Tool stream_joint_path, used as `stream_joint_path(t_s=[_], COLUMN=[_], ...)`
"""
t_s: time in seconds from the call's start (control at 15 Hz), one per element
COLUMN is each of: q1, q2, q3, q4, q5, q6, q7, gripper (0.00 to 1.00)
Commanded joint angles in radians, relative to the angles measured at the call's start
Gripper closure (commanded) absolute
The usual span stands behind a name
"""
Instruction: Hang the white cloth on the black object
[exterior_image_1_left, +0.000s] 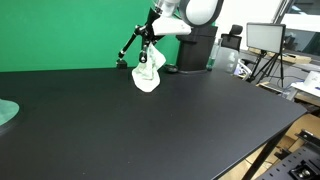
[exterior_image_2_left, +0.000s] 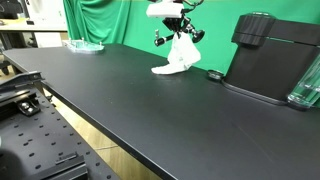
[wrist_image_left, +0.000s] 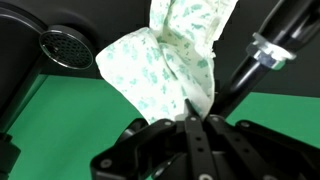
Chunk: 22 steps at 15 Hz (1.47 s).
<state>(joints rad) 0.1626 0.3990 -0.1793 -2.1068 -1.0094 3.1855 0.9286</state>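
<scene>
The white cloth (exterior_image_2_left: 181, 55) is hanging to one side of the black object's rod, so my gripper should pull the cloth's top edge over the rod (exterior_image_2_left: 160, 41) toward the glass dish before it opens.
The white cloth (exterior_image_1_left: 148, 72) with a faint green print hangs from my gripper (exterior_image_1_left: 147, 46), its lower end near or on the black table. It also shows in an exterior view (exterior_image_2_left: 177, 58) and fills the upper middle of the wrist view (wrist_image_left: 165, 65). My gripper (wrist_image_left: 190, 112) is shut on the cloth's top edge. The black object, a rack of thin angled rods (exterior_image_1_left: 129, 46), stands right beside the gripper. One of its rods (wrist_image_left: 262, 55) runs diagonally past the cloth in the wrist view.
A large black machine (exterior_image_2_left: 270, 55) stands on the table near the cloth, also seen as a black cylinder (exterior_image_1_left: 196, 48). A clear glass dish (exterior_image_2_left: 84, 45) sits at the far end. A green screen (exterior_image_1_left: 70, 30) backs the table. A round perforated disc (wrist_image_left: 66, 47) lies nearby.
</scene>
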Motion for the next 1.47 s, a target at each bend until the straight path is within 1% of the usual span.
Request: stream_joint_path(t_s=[0.0,0.27,0.4,0.6,0.73,1.0,1.4], q1=[0.083,0.150,0.173,0.204,0.226,0.252,0.262], q2=[-0.132,-0.227,-0.288,-0.311,-0.296,-0.234,-0.097], q3=[-0.082,-0.132,-0.120,-0.099,-0.092,-0.091,-0.093], q4=[-0.052,-0.051,-0.081,-0.109,-0.121,-0.121,-0.059], q5=[-0.048,-0.093,-0.105,-0.113,-0.116,-0.118,-0.099], q6=[-0.024,-0.062,-0.106,-0.165,-0.193,-0.210,-0.199], q7=[0.079,0.110,0.107,0.117,0.132,0.154,0.161], gripper=[1.00,1.00,1.00,1.00,1.00,1.00,1.00])
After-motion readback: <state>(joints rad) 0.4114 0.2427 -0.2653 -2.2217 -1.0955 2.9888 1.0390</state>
